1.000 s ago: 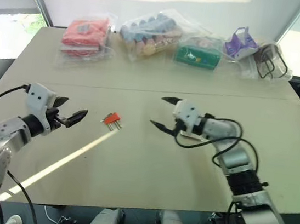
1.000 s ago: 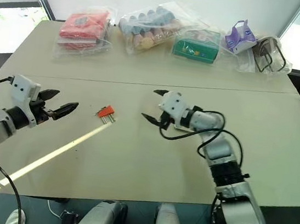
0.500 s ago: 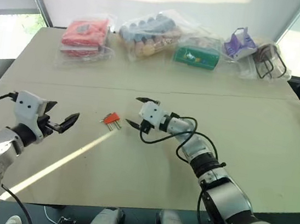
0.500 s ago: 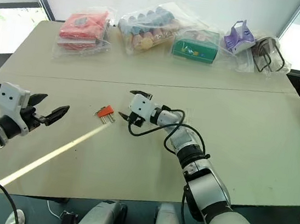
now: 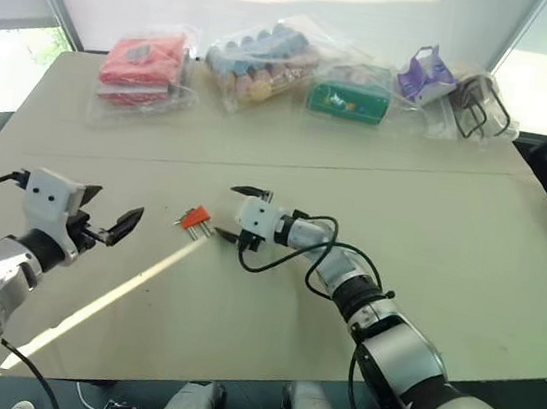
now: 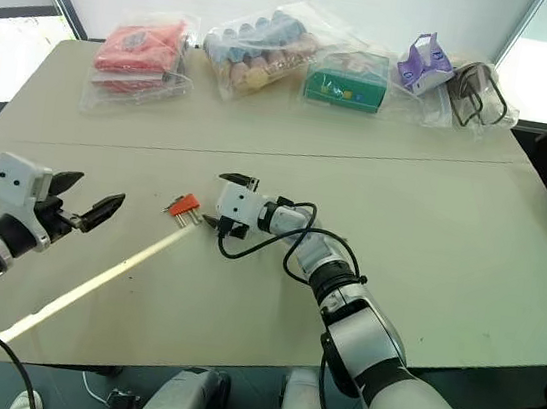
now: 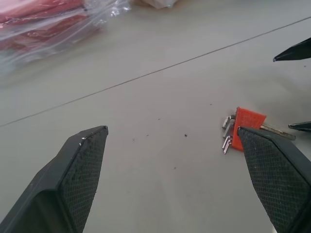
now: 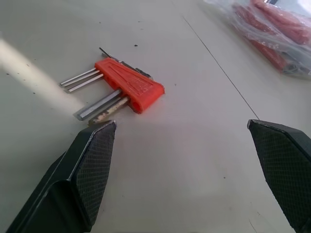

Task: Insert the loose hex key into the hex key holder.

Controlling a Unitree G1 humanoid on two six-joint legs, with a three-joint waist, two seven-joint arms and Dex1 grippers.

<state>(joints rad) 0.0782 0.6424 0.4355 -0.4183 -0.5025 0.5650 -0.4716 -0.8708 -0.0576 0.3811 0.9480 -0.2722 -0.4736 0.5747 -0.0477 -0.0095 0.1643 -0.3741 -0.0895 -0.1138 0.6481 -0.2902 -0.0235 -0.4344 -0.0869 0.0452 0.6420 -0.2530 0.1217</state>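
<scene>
My right gripper should back off while my left gripper turns the holder (image 5: 194, 216) square, as the hex key holder lies crooked with its keys (image 5: 205, 229) toward my right gripper's finger.
The hex key holder (image 5: 192, 217) is a small red-orange block lying flat on the beige table (image 5: 265, 345), with thin metal keys sticking out of it. It also shows as the holder (image 8: 129, 83) and the holder (image 7: 249, 122) in the wrist views. My right gripper (image 5: 227, 211) hovers just to the holder's right, open, pointing at it with nothing between its fingers. My left gripper (image 5: 116, 209) stands open and empty further to the holder's left. I cannot tell the loose hex key apart from the keys at the holder.
Clear plastic bags line the table's far edge: a red packet (image 5: 141, 61), a bag of coloured pieces (image 5: 263, 57), a green box (image 5: 349, 91), a purple item (image 5: 422, 71) and black wire frames (image 5: 484, 101). A bright strip of light (image 5: 110, 294) crosses the table.
My right gripper has swung left across the table and a little lower, ending close beside the holder. The left gripper has drawn back slightly. The holder has not moved.
</scene>
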